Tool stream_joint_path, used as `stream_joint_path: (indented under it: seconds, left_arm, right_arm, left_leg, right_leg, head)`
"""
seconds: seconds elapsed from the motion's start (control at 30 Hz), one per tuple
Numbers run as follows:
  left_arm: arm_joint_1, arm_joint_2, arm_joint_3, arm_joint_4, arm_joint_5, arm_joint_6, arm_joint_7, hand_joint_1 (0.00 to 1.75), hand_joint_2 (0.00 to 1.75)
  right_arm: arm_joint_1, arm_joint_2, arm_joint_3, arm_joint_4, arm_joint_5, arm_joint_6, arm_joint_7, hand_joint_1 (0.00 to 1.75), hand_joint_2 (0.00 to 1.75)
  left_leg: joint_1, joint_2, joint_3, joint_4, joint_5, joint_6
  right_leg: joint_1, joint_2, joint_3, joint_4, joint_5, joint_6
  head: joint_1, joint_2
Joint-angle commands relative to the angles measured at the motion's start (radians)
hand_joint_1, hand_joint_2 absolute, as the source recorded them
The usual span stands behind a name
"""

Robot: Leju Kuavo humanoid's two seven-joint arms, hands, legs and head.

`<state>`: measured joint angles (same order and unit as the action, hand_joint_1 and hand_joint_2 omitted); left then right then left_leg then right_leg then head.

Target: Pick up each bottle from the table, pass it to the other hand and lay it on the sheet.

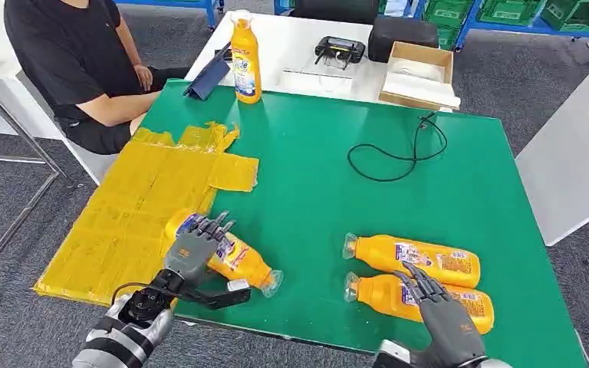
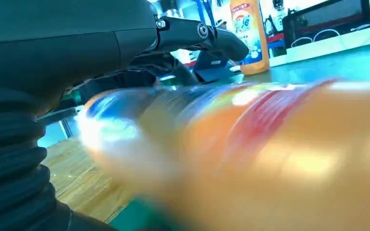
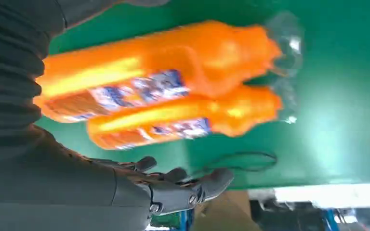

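Observation:
I should expect an orange spout inside the clear cap when I pick up the bottle, since the cap spreads wider than the bottle's orange neck.
An orange bottle lies across the near right edge of the yellow sheet, its clear cap pointing right over the green table. My left hand rests over its base end with fingers stretched and the thumb spread off the near side; the bottle is blurred in the left wrist view. Two more orange bottles lie side by side at the near right. My right hand hovers over the nearer one, fingers extended, holding nothing; it is also seen in the right wrist view. A fourth bottle stands upright at the far edge.
A person in black sits at the far left beside the sheet. A black cable loops on the green table at the far right. Behind it are a cardboard box, a black device and a blue stand.

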<state>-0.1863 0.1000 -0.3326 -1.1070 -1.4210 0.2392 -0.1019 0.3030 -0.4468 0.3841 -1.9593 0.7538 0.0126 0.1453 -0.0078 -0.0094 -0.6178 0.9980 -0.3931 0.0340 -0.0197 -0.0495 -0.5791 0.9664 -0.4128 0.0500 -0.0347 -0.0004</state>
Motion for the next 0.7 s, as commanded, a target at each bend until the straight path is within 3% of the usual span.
stream_joint_path:
  seconds: [0.03,0.1,0.17,0.3,0.33,0.5,0.7]
  left_arm:
    - [-0.016,0.029,-0.026,0.086,0.003,-0.027,0.003,0.0,1.75]
    - [-0.034,0.023,-0.022,0.088,0.047,-0.039,-0.016,0.0,1.75]
    - [-0.026,-0.011,0.036,0.044,0.288,-0.103,-0.143,0.0,1.75]
    - [0.014,-0.068,0.134,-0.137,0.605,-0.182,-0.193,0.0,1.75]
    - [0.024,-0.094,0.187,-0.181,0.701,-0.2,-0.196,0.0,0.0]
    - [0.048,-0.172,0.358,-0.339,1.003,-0.29,-0.203,0.0,0.0]
    - [0.075,-0.193,0.406,-0.388,1.125,-0.352,-0.184,0.0,0.0]
  right_arm:
    - [0.009,-0.049,-0.009,0.014,0.001,0.019,0.02,0.0,1.75]
    - [0.005,-0.07,-0.017,0.039,-0.003,0.023,0.033,0.0,1.75]
    - [0.002,-0.064,-0.052,0.092,-0.013,0.017,0.038,0.0,1.75]
    - [-0.035,0.011,-0.113,0.192,0.033,0.012,-0.004,0.0,1.75]
    - [-0.059,0.037,-0.115,0.219,0.061,0.014,-0.006,0.0,1.75]
    - [-0.144,0.116,-0.096,0.311,0.121,0.044,-0.012,0.0,1.75]
    - [-0.225,0.162,-0.074,0.386,0.187,0.059,-0.003,0.0,1.75]
  left_leg:
    - [0.0,0.003,0.0,-0.001,-0.001,-0.003]
    - [0.001,0.001,0.001,0.0,-0.001,-0.001]
    - [0.001,0.002,-0.001,-0.001,-0.001,-0.002]
    - [0.002,0.002,-0.001,0.0,-0.001,-0.002]
    - [0.002,0.003,-0.001,0.0,0.0,-0.003]
    - [0.002,0.005,-0.004,0.0,0.003,-0.001]
    - [0.002,0.012,-0.01,0.0,0.004,0.0]
  right_leg:
    - [0.0,0.006,-0.001,0.0,-0.001,-0.003]
    - [0.0,0.003,0.0,0.0,-0.001,-0.002]
    - [0.001,0.005,-0.002,-0.001,0.0,-0.003]
    - [0.002,0.005,-0.001,-0.002,0.0,-0.002]
    - [0.002,0.005,-0.001,-0.002,0.0,-0.002]
    - [0.002,0.006,-0.002,-0.002,0.004,-0.005]
    - [0.002,0.013,-0.003,-0.001,0.017,0.0]
  head:
    - [0.0,0.0]
    - [0.0,0.0]
    - [0.0,0.0]
    - [0.0,0.0]
    - [0.0,0.0]
    - [0.0,0.0]
    - [0.0,0.0]
